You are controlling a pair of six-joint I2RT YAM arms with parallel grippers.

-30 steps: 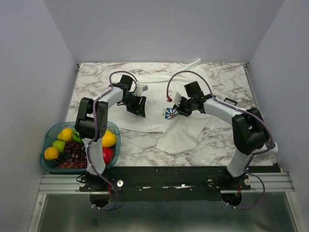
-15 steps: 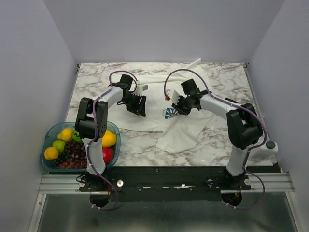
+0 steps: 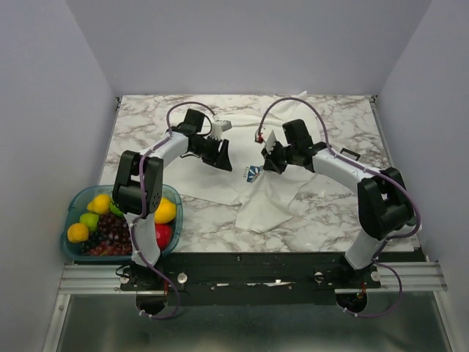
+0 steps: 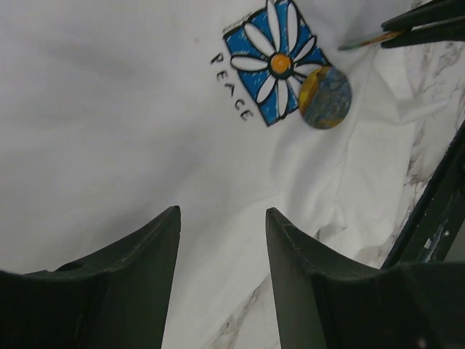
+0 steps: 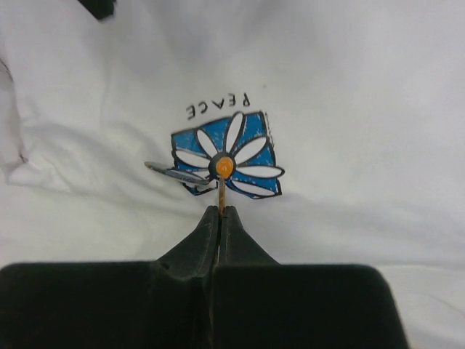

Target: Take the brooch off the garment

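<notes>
The round badge (image 4: pixel 325 99) sticks out next to the orange-edged piece (image 4: pixel 368 41) in the robot's right gripper, so next the left gripper moves across from the plain cloth and grips the badge.
The white garment (image 3: pixel 278 198) lies crumpled mid-table, with a printed blue square holding a daisy (image 4: pixel 275 64) and the word PEACE. The brooch (image 4: pixel 325 98) is a small round yellow-and-blue badge at the print's corner. In the right wrist view it shows tilted, as a thin silver sliver (image 5: pixel 174 173). My right gripper (image 5: pixel 220 211) is shut on a thin orange-edged piece that meets the badge, just above the print (image 5: pixel 227 154). It also shows in the top view (image 3: pixel 267 163). My left gripper (image 4: pixel 221 214) is open and empty over bare cloth (image 4: pixel 109 109), a little left of the print (image 3: pixel 253 172).
A teal bowl of fruit (image 3: pixel 121 220) stands at the table's near left, beside the left arm's base. A small black object (image 3: pixel 350 154) lies on the marble to the right of the shirt. The shirt's far part reaches towards the back edge (image 3: pixel 293 99).
My left gripper has moved right and a little away, closer to the print. My right gripper has closed further at the print, its wrist shifting slightly; the print has slid a little left.
</notes>
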